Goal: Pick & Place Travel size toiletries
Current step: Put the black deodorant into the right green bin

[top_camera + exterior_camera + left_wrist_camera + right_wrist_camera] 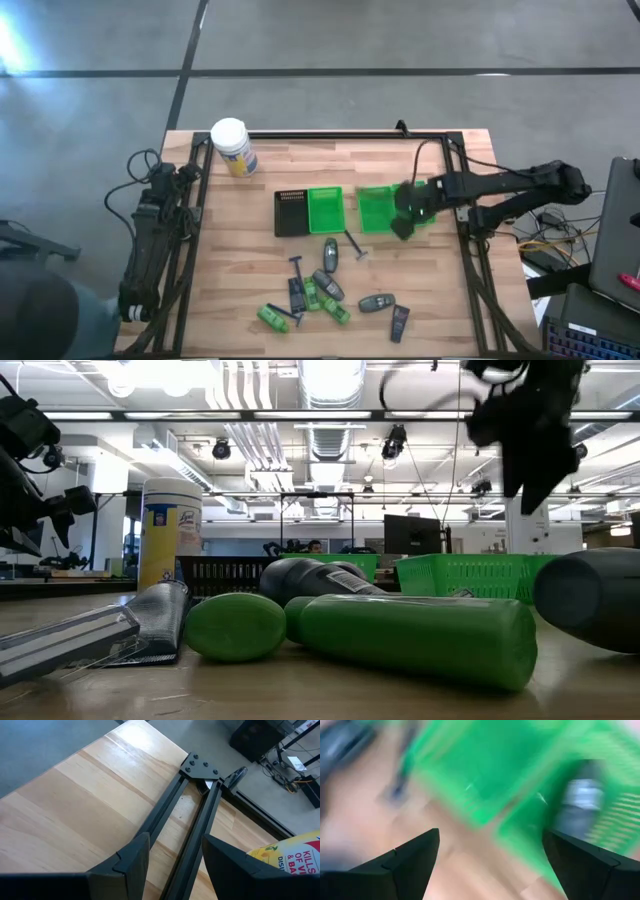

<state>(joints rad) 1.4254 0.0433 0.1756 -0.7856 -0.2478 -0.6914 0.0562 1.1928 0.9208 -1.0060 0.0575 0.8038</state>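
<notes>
The dark grey oval deodorant [376, 302] lies a small gap away from the nearest green mini bottle. My open right gripper should keep going toward the deodorant until both fingers straddle its body [380, 302].
The toiletries lie loose on the table's near half: green mini bottles [272, 318] [410, 635], dark grey oval tubes [330, 255] [310, 580] and thin black T-shaped sticks [355, 245]. My right gripper [405, 222] [490, 835] [530, 430] hangs open above the near edge of the right green tray [378, 208] [520, 780], touching nothing. The right wrist view is blurred; a dark blurred item [581, 795] shows inside that tray. My left gripper [170, 178] [175, 845] is open and waits at the table's far left, over the black frame.
A second green tray [325, 210] and a black tray [291, 212] sit side by side left of the right green tray. The white-lidded, yellow-labelled jar [232, 147] [170, 530] stands at the far left. A black frame [200, 767] borders the table; bare wood lies right of the toiletries.
</notes>
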